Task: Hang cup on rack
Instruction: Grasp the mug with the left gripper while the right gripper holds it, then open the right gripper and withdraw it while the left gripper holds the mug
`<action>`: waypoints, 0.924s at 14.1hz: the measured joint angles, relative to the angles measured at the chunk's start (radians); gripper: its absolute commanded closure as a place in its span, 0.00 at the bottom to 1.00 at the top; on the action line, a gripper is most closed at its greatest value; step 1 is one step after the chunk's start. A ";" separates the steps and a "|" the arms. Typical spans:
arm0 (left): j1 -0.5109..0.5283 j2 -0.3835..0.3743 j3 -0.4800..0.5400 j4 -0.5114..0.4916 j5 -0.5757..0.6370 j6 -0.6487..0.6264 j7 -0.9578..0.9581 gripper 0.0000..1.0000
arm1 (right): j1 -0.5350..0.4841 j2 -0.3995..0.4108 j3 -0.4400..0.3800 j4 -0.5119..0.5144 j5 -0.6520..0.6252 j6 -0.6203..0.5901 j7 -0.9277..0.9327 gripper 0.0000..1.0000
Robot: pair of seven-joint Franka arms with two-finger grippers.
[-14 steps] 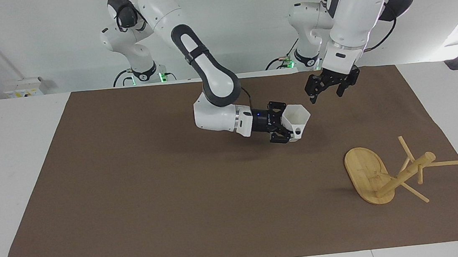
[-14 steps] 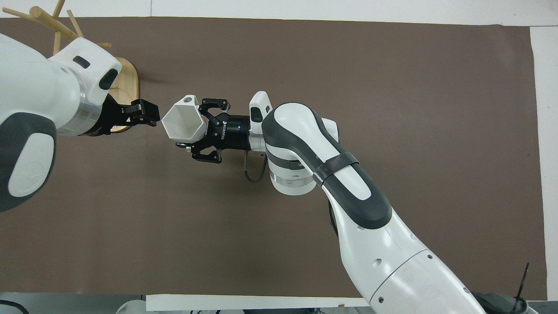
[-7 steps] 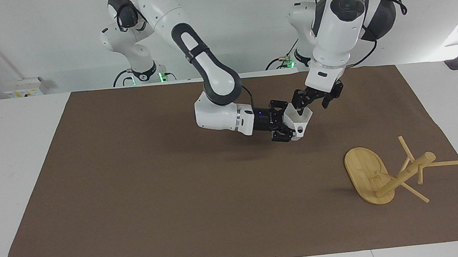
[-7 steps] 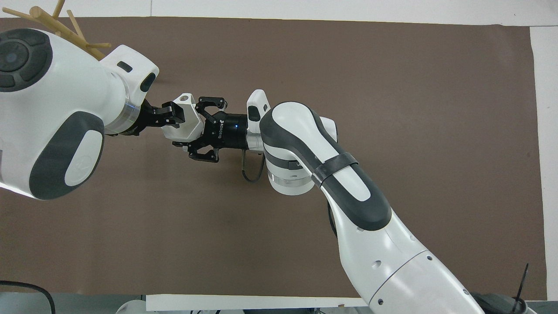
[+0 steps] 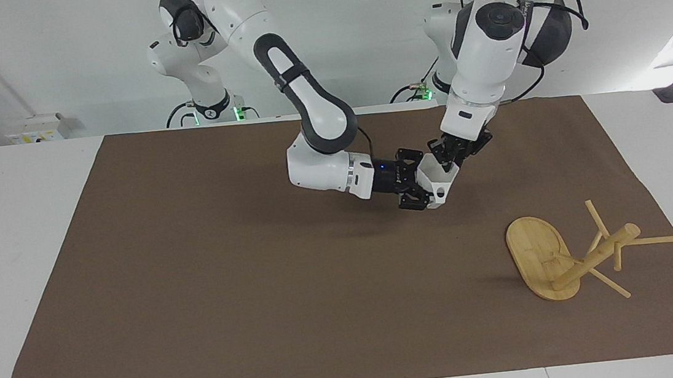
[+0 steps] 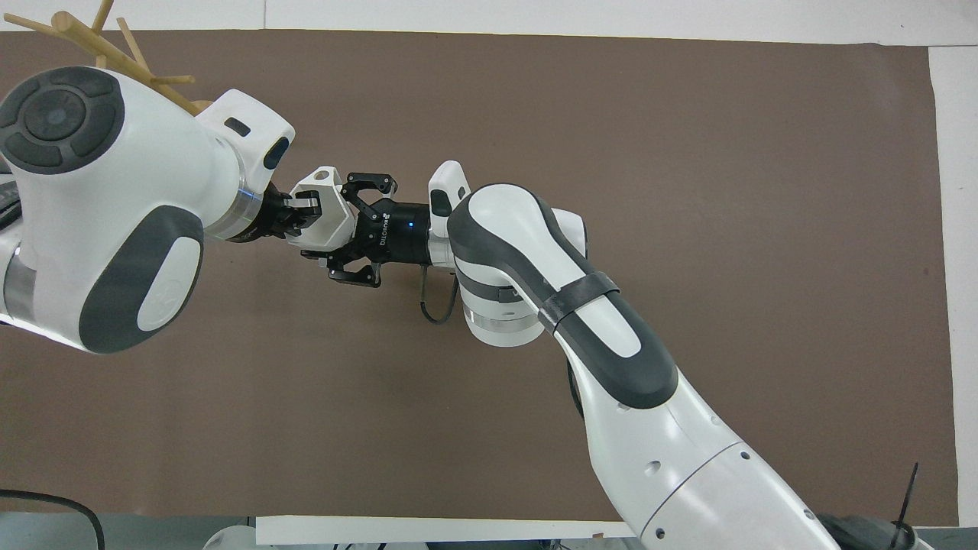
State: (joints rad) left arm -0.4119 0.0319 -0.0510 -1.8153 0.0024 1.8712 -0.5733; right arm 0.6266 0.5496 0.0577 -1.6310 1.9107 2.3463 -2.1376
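Next, my right gripper lets go and moves away, since it is also closed on the cup's base [image 6: 343,226], before my left gripper takes the cup to the rack [image 5: 591,261].
The white faceted cup [image 5: 433,177] [image 6: 327,221] hangs on its side above the middle of the brown mat. My right gripper [image 5: 421,182] [image 6: 337,226] is shut on its narrow base, reaching in level from the right arm's end. My left gripper [image 5: 447,162] [image 6: 300,213] comes down slantwise onto the cup's open mouth, its fingers shut on the rim wall. The handle loop faces away from the robots. The bamboo rack [image 5: 538,254] stands upright on its flat base toward the left arm's end of the table, its post rising above the mat and its pegs [image 6: 98,47] sticking out from it.
A brown mat [image 5: 195,258] covers most of the white table [image 5: 8,245]. In the overhead view the left arm's bulk hides the rack's base.
My left gripper came down from close beside the cup onto the cup's mouth and closed on the rim. The right gripper kept its hold, shifting the cup only slightly.
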 measured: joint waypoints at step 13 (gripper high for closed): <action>-0.002 0.002 0.002 -0.002 0.001 0.051 -0.043 1.00 | 0.002 -0.006 -0.005 -0.001 0.114 0.067 -0.002 0.00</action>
State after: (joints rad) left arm -0.4136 0.0338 -0.0494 -1.8169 0.0035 1.9218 -0.6164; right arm 0.6286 0.5441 0.0522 -1.6315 2.0246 2.4133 -2.1392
